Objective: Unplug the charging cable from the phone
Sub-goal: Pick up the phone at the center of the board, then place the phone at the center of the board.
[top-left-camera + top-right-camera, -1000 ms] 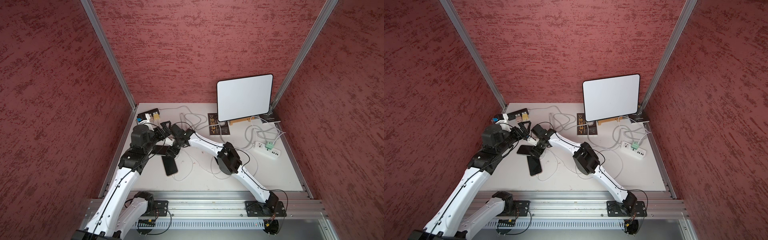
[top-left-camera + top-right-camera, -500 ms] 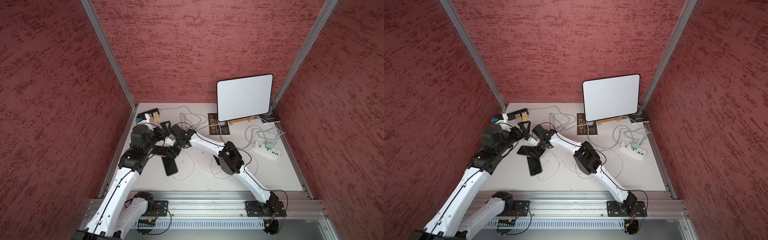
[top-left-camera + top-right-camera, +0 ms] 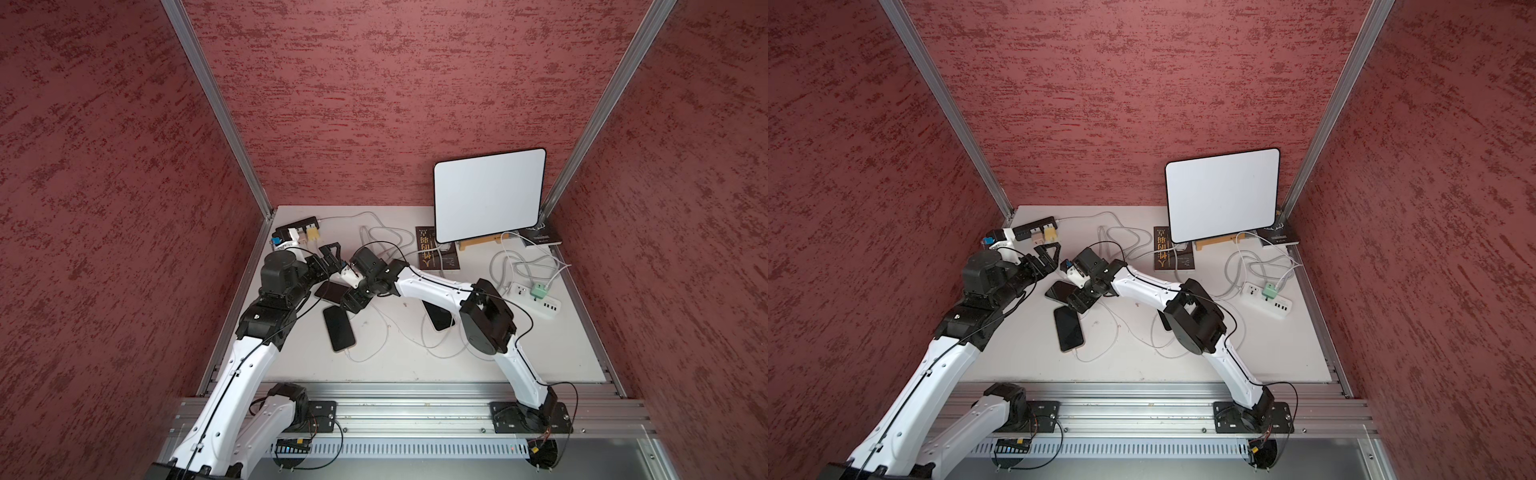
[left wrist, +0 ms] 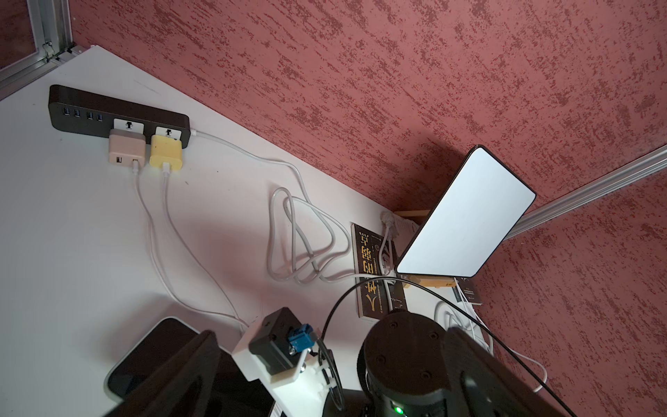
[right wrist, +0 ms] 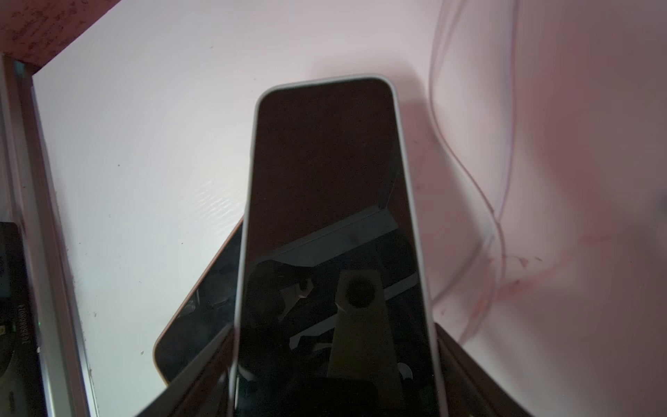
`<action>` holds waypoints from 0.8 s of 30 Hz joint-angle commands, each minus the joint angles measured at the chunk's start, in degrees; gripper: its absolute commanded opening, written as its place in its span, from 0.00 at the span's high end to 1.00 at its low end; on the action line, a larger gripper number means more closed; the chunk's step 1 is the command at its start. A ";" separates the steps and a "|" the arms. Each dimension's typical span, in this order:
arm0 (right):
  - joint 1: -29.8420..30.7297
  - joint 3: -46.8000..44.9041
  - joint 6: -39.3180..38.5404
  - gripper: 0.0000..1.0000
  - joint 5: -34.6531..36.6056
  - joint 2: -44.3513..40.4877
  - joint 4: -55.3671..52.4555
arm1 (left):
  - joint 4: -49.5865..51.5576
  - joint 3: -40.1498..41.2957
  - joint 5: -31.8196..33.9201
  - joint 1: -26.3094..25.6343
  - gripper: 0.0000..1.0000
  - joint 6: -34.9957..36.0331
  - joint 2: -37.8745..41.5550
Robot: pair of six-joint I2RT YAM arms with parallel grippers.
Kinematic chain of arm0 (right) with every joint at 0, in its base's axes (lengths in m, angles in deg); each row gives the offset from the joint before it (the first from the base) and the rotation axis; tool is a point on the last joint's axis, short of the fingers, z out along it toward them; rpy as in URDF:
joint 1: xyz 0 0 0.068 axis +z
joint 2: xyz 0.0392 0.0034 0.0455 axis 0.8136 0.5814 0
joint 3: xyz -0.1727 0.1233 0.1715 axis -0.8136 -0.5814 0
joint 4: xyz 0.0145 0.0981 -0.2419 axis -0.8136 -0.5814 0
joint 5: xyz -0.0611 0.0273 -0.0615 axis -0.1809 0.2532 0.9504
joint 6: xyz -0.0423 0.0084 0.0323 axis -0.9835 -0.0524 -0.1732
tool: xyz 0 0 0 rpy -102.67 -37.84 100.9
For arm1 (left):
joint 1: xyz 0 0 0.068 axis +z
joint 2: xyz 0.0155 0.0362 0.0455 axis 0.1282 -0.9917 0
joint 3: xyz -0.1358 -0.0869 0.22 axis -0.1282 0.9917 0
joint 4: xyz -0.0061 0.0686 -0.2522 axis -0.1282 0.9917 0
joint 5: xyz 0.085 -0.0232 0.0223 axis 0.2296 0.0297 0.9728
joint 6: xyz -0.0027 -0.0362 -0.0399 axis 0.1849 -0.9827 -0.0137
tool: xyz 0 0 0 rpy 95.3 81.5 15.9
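The held phone (image 5: 332, 180) is face up and there is open table (image 3: 389, 308) between the other phones, so my right gripper keeps going there until the held phone lies flat, then lets go.
My right gripper (image 5: 332, 361) is shut across the width of a dark phone (image 5: 325, 187) in a pale case, one finger on each long side. In both top views this phone (image 3: 330, 291) sits low over the table at the left, by the right gripper (image 3: 353, 297). Two white charging cables (image 4: 187, 249) run from the plug adapters toward the phone (image 4: 155, 353). Their ends are hidden behind the right wrist. My left gripper (image 3: 332, 253) hangs open just beyond that wrist, holding nothing.
A second phone (image 3: 338, 329) lies flat beside the held one with a thin cable at its near end. A third phone (image 3: 438, 320) lies under the right arm. A black power strip (image 4: 119, 112), a white power strip (image 3: 536, 297), a book (image 3: 436, 249) and a propped white panel (image 3: 488, 195) stand behind.
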 commanded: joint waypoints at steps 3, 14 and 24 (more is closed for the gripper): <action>-0.42 -9.83 10.78 0.66 12.83 -9.08 10.12 | -2.03 0.50 -0.10 0.60 0.00 -0.04 0.67; 0.13 -26.05 27.12 0.70 27.33 -18.02 12.96 | -2.97 1.04 -0.27 1.01 0.00 -0.62 0.32; 0.46 -25.04 26.93 0.63 27.19 -15.04 8.37 | -2.93 1.14 -0.20 1.15 0.00 -0.78 0.50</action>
